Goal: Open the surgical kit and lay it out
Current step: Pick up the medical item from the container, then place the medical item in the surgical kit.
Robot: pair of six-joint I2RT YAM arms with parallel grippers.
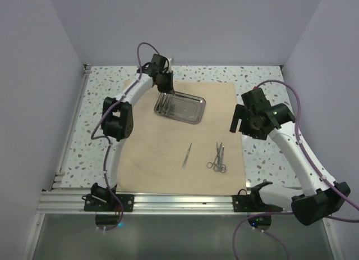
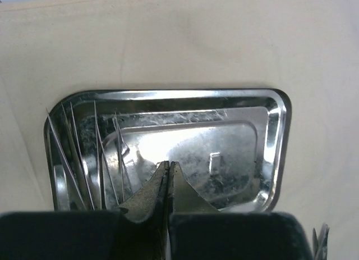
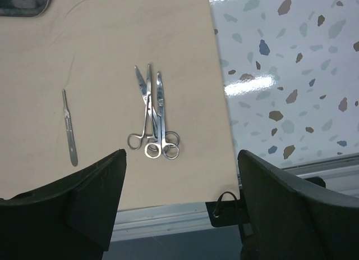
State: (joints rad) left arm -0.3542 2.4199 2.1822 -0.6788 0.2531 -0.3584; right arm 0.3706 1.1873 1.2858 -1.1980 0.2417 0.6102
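My left gripper should now carry its instrument to the cloth [image 1: 182, 151] beside the slim handle-like instrument [image 1: 187, 155] until it hangs alongside, then release it, as that cloth is clear.
The beige cloth wrap [image 1: 168, 159] lies spread flat on the table. The steel tray [image 1: 185, 109] rests on its far part, with several thin silver instruments [image 2: 84, 159] lined up at one end. My left gripper [image 1: 166, 87] hangs over that end of the tray [image 2: 275, 131], its fingers [image 2: 168, 165] pressed shut with nothing visible between them. A slim handle-like instrument [image 1: 187, 156] and a pair of ring-handled scissors and forceps [image 1: 217, 158] lie on the near cloth. My right gripper [image 3: 180, 159] is open and empty, hovering above the cloth's right edge near the scissors [image 3: 154, 122].
Speckled tabletop [image 1: 263, 159] shows to the right of and behind the cloth. An aluminium rail [image 1: 179, 201] runs along the near edge, with the arm bases bolted on it. White walls close in the left, back and right sides.
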